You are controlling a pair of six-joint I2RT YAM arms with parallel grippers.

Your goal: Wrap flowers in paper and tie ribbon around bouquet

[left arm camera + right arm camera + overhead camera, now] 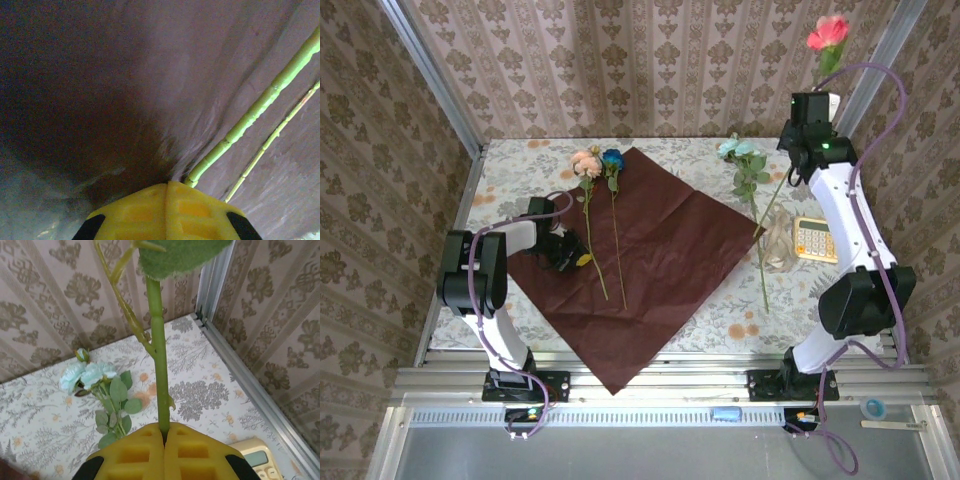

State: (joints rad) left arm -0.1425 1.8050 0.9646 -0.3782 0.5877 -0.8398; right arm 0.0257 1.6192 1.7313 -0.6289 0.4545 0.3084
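The pink-red flower's bloom (pixel 828 32) faces outward like the blue flower's, so my right gripper should go on to the open paper (pixel 634 210) beside the blue flower before it lets go there.
The dark red paper (pixel 660 250) lies flat as a diamond on the tablecloth. On it lie a pink flower (pixel 586 162) and a blue flower (pixel 612 158), stems pointing toward me. My left gripper (pixel 578 255) is shut, its tips (pixel 170 184) pressed on the paper (pixel 150 75) beside a green stem (pixel 260 107). My right gripper (pixel 810 105) is raised at the back right, shut on the stem (pixel 159 365) of a pink-red flower (pixel 828 32) held upright. A pale teal flower (pixel 740 152) lies on the cloth right of the paper. The cream ribbon (pixel 778 245) lies bunched there.
A beige calculator (pixel 815 240) sits by the ribbon near the right arm. Patterned walls close in the table on three sides, with a metal corner post (pixel 215 285) close to the raised flower. The teal flower (pixel 87 374) lies below the right gripper (pixel 164 431).
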